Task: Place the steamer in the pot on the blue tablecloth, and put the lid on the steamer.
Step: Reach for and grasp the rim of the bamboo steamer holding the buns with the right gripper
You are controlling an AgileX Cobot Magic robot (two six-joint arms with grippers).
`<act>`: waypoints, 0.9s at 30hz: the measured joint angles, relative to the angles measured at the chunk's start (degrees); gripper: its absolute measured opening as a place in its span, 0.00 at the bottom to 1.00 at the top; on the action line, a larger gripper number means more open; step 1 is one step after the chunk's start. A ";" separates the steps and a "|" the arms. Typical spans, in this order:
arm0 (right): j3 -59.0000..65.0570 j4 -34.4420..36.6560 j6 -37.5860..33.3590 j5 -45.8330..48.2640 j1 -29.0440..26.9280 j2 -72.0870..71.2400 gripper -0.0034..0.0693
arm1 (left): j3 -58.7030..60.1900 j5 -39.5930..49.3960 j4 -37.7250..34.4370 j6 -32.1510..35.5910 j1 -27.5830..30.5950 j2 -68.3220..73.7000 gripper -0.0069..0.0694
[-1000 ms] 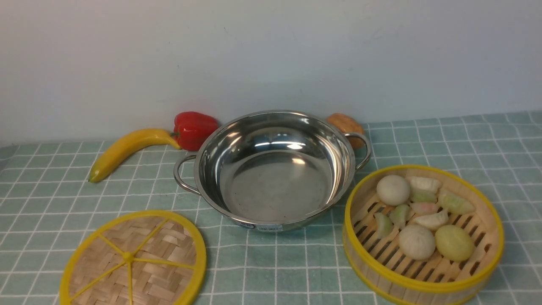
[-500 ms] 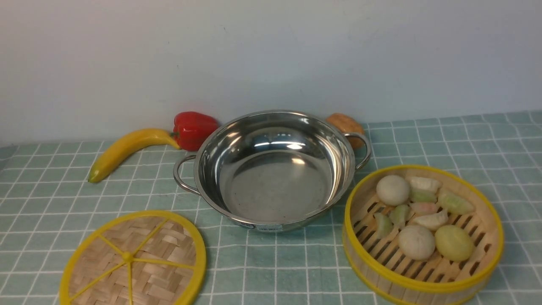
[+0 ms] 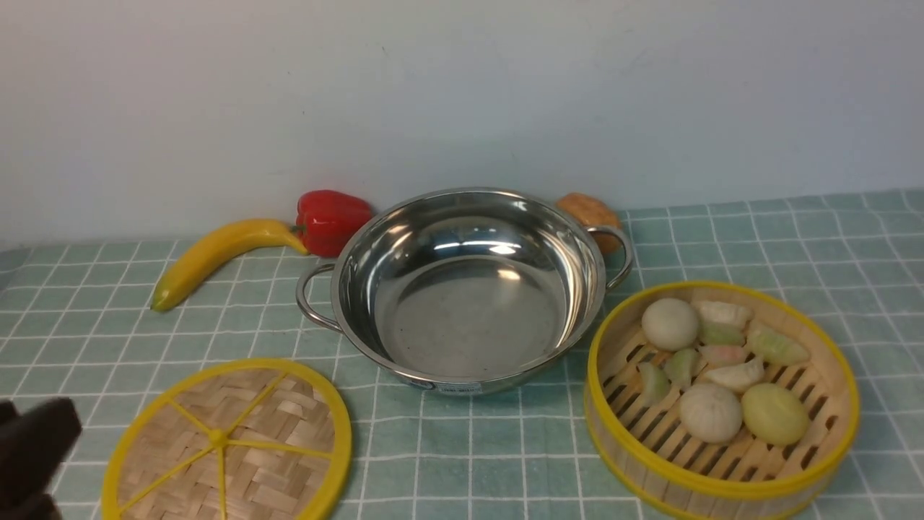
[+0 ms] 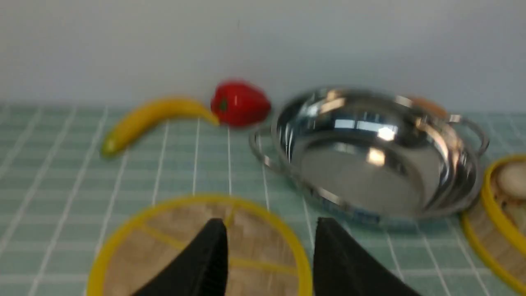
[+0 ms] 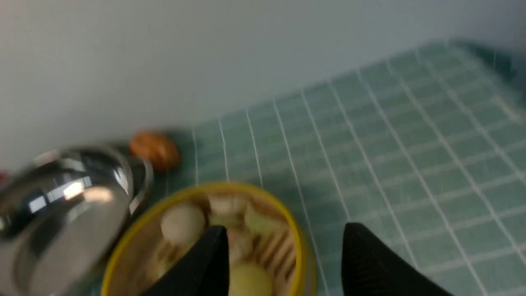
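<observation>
The buns and dumplings (image 3: 712, 412) rest low within the steamer's tall sides (image 3: 693, 498), so they will stay in place when the robot lifts the steamer by its rim.
The steel pot (image 3: 469, 318) stands empty in the middle of the blue tablecloth (image 3: 758, 245). The steamer (image 3: 722, 485), holding several buns and dumplings, sits on the cloth to the pot's right. The lid (image 3: 227, 440) lies flat on the cloth, front left of the pot. My left gripper (image 4: 269, 230) is open and empty, well above the table, short of the lid (image 4: 156, 246) to its front left; one of its dark fingers (image 3: 36, 440) shows at the front view's bottom left corner. My right gripper (image 5: 283, 236) is open and empty, short of the steamer's (image 5: 263, 193) near rim. It is out of the front view.
A banana (image 3: 216, 256) and a red pepper (image 3: 328, 220) lie behind the pot on the left, against the wall. A brown walnut-like thing (image 3: 592, 213) sits behind the pot's right handle (image 3: 617, 253).
My left gripper has come into the front view at the bottom left corner. The pot, steamer and lid have not moved.
</observation>
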 joint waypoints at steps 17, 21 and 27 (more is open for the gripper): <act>-0.55 11.16 -17.40 -1.75 0.00 33.83 0.57 | -5.17 10.15 10.58 -7.03 0.00 31.27 0.46; -0.59 11.16 -17.39 -5.59 0.00 38.44 0.57 | -5.29 8.83 10.58 -7.03 0.00 32.92 0.46; -0.59 11.16 -17.39 -10.70 0.00 45.38 0.57 | -5.51 7.43 10.58 -7.03 0.00 33.15 0.46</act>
